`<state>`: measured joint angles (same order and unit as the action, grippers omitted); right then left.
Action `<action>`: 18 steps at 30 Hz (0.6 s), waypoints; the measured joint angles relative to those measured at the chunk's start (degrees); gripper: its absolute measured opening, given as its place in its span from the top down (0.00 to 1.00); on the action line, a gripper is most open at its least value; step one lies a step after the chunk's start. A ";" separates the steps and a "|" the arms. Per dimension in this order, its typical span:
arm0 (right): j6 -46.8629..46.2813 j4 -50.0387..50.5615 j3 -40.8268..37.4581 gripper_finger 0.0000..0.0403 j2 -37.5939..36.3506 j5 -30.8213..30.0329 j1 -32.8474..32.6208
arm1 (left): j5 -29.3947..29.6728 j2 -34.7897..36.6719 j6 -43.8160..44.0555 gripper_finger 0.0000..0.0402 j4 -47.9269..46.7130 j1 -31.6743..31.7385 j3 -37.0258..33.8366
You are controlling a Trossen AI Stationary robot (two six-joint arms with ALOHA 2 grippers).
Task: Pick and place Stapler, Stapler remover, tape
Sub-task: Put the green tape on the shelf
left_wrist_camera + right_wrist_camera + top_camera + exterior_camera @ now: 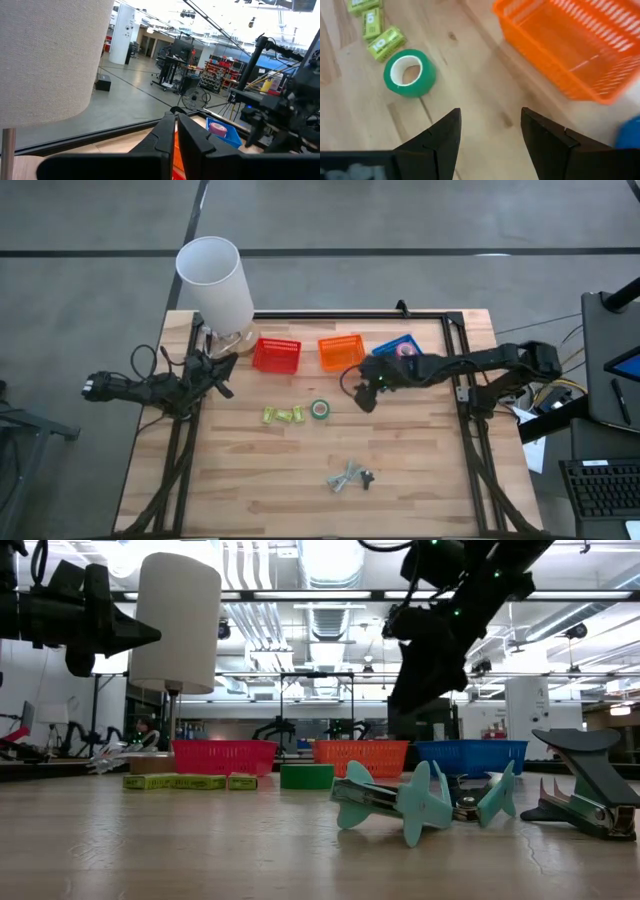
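My gripper should expect another roll hidden toward one side of the blue basket (391,346), because the pink tape roll (405,350) sits there, partly covered by my arm.
A green tape roll (320,410) lies flat on the table, also in the right wrist view (410,72) and the low view (307,776). A pink tape roll (405,350) sits in the blue basket (392,343), also in the left wrist view (217,129). No blue or red roll shows. Two teal staple removers (345,477) and a dark claw-shaped one (585,792) lie near the table's near edge. My right gripper (490,130) hovers open above the table, right of the green roll and near the orange basket (341,352). My left gripper (176,131) waits shut at the left edge by the lamp.
A red basket (276,354) stands left of the orange one at the far side. Yellow-green staple boxes (283,415) lie left of the green roll. A white lamp (215,280) stands at the far left corner. Bare wood spans the near half around the removers.
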<state>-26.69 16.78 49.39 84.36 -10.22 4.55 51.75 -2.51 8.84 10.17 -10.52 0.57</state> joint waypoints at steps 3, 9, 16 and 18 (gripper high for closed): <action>-3.00 -2.23 0.59 0.50 2.96 0.00 -1.38 | -0.01 0.01 0.00 0.94 0.00 0.00 -0.01; -6.06 -3.75 4.83 0.50 10.28 0.25 -2.92 | 0.00 0.01 0.00 0.94 0.02 0.00 0.01; -6.34 -3.61 12.50 0.50 18.30 0.41 -3.58 | 0.00 -0.01 0.00 0.94 0.01 0.00 -0.01; -6.32 -2.76 14.57 0.50 20.04 0.41 -3.57 | 0.00 0.01 -0.02 0.94 0.04 0.00 0.01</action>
<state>-33.01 14.02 63.96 104.40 -9.80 0.98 51.75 -2.50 8.82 10.22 -10.52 0.58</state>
